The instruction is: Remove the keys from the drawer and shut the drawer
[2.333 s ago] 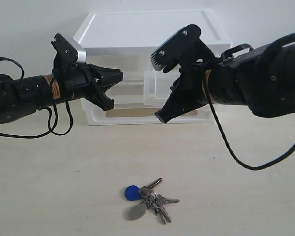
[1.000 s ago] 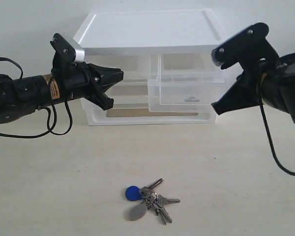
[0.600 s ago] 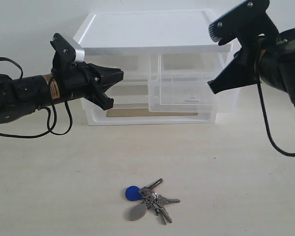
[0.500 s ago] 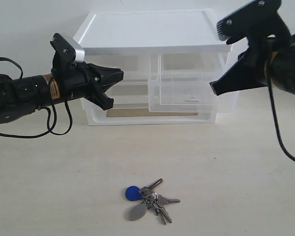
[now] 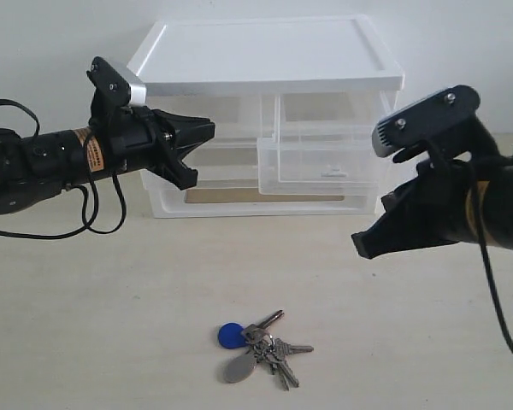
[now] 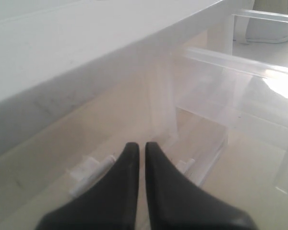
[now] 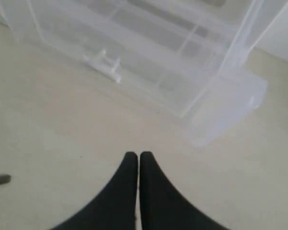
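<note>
The clear drawer (image 5: 301,167) still sticks out from the unit and the keys lie outside it, so my closed right gripper should move in and push the drawer's front (image 5: 335,171) shut.
The keys (image 5: 258,346), a silver bunch with a blue cap and a grey tag, lie on the table in front of the unit. The drawer (image 5: 321,161), clear plastic at the upper right of the white drawer unit (image 5: 265,51), looks empty and is pulled far open, its front well forward of the unit's face. My left gripper (image 5: 207,130) hovers shut and empty before the upper left drawer; the left wrist view has its tips (image 6: 137,146) close to the clear plastic. My right gripper (image 5: 360,244) is shut and empty, well above the table to the right of the keys.
A full-width drawer (image 5: 261,198) sits under the upper pair. The right wrist view shows my right gripper (image 7: 138,154) over bare table with the drawer unit (image 7: 149,62) beyond. A black cable (image 5: 103,218) hangs from the left arm.
The right arm has swung from in front of the upper right drawer away to the right and back from the unit. Left arm and keys have not moved, but the drawer's front now sits lower and slightly to the right.
</note>
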`<state>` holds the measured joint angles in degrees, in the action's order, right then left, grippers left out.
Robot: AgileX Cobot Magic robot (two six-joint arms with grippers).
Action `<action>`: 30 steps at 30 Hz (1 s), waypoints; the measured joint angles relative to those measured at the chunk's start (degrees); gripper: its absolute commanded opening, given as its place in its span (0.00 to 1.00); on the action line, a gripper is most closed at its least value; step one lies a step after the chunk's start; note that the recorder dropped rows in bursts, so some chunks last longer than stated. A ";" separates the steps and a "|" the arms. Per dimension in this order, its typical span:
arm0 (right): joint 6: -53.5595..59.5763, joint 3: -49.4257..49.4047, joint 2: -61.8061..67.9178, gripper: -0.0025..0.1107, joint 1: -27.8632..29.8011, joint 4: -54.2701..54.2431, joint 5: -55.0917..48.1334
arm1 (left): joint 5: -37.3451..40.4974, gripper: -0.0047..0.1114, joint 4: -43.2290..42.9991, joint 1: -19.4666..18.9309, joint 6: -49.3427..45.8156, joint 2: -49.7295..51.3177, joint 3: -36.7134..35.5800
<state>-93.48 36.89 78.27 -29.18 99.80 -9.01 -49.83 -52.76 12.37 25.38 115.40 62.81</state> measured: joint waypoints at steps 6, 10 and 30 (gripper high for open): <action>2.46 7.62 9.10 0.02 0.00 0.00 -5.04 | -0.04 0.08 -0.10 0.00 0.05 0.00 0.00; 4.49 11.33 11.74 0.02 -0.85 -1.23 -3.77 | -0.14 0.08 -0.21 0.00 0.15 0.00 0.07; 10.66 5.07 -1.23 0.02 -0.18 -2.31 -15.61 | -7.10 0.08 -5.08 -1.52 5.16 0.49 0.50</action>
<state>-82.82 41.97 77.04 -29.35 97.48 -24.62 -56.93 -57.84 10.84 30.55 115.89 63.31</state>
